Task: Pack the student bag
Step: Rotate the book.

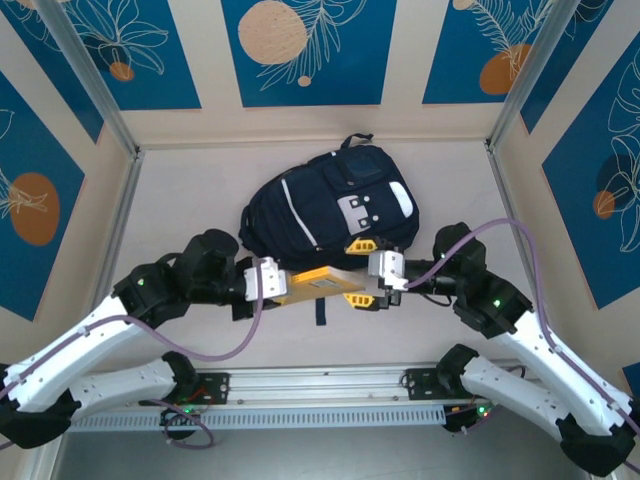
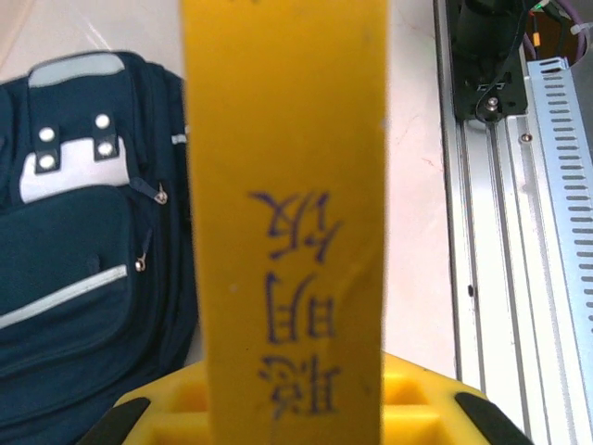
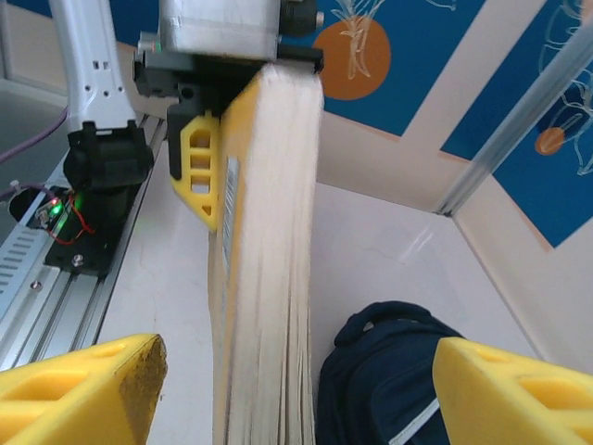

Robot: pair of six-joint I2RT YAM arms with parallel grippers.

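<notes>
The yellow book's spine [image 2: 287,222] is standing across the fingers of my left gripper, so my right gripper should hold the book [image 3: 264,278] while my left gripper takes a new grip on the book's end.
The student bag [image 1: 325,205], dark navy with white-grey patches, lies flat at the back middle of the table. A yellow book [image 1: 315,284] hangs in the air just in front of it, held level. My left gripper [image 1: 272,282] is shut on the book's left end. In the left wrist view the yellow spine [image 2: 283,185] with blue characters runs up from the fingers [image 2: 157,413], and the bag [image 2: 74,278] is to the left. My right gripper [image 1: 358,271] is open, its fingers [image 3: 83,389] straddling the book's pale page edge [image 3: 269,306] with wide gaps. The bag [image 3: 389,371] lies below.
An aluminium rail [image 1: 320,385] carrying the arm bases runs along the near edge, also seen as the rail [image 2: 519,278] in the left wrist view. Metal frame posts [image 1: 110,110] and blue-panelled walls [image 1: 300,50] close in the table's back and sides.
</notes>
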